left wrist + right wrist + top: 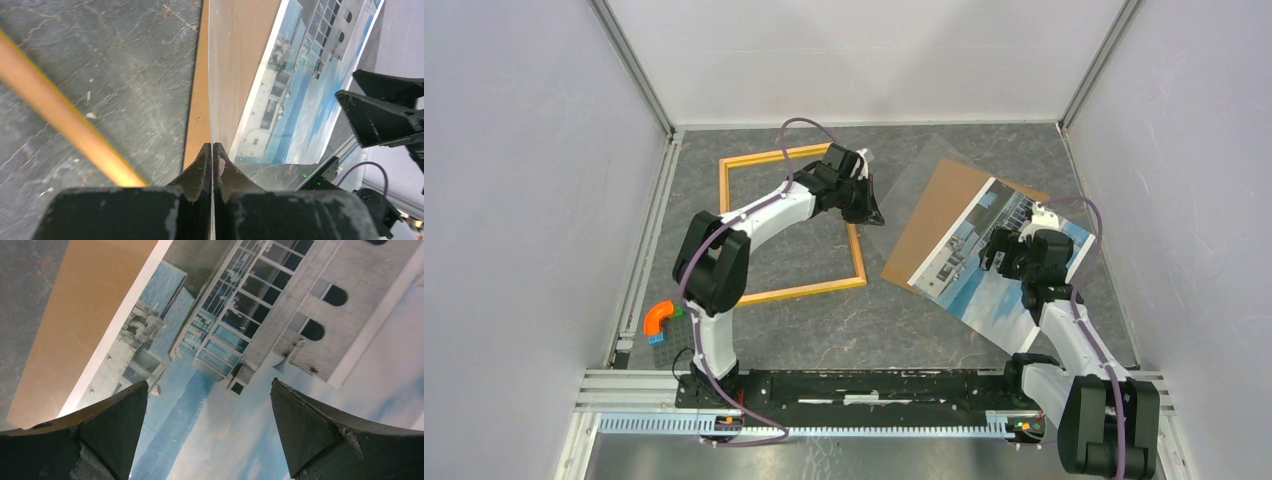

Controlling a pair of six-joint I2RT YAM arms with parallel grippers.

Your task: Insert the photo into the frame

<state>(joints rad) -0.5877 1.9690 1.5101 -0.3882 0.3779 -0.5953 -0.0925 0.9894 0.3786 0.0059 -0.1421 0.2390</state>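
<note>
One edge of the clear sheet (210, 95) is in my left gripper, so my open right gripper should keep going toward the frame (856, 257) and close on the sheet's free edge.
The orange-yellow wooden frame (794, 292) lies flat on the grey table at centre left; one of its bars (65, 125) shows in the left wrist view. My left gripper (874, 215) (213, 147) is shut on the edge of a clear sheet (914, 165) (235, 75) just past the frame's right side. The photo (984, 285) (300, 100) (250, 315), a white building against blue sky, lies face up on the right. It overlaps a brown backing panel (934, 215) (85, 325). My right gripper (1002, 252) (209, 387) hangs open just over the photo, holding nothing.
A small orange curved piece (659, 318) with blue and green bits sits by the left wall. White walls close the table on three sides. A metal rail (874, 385) with the arm bases runs along the near edge.
</note>
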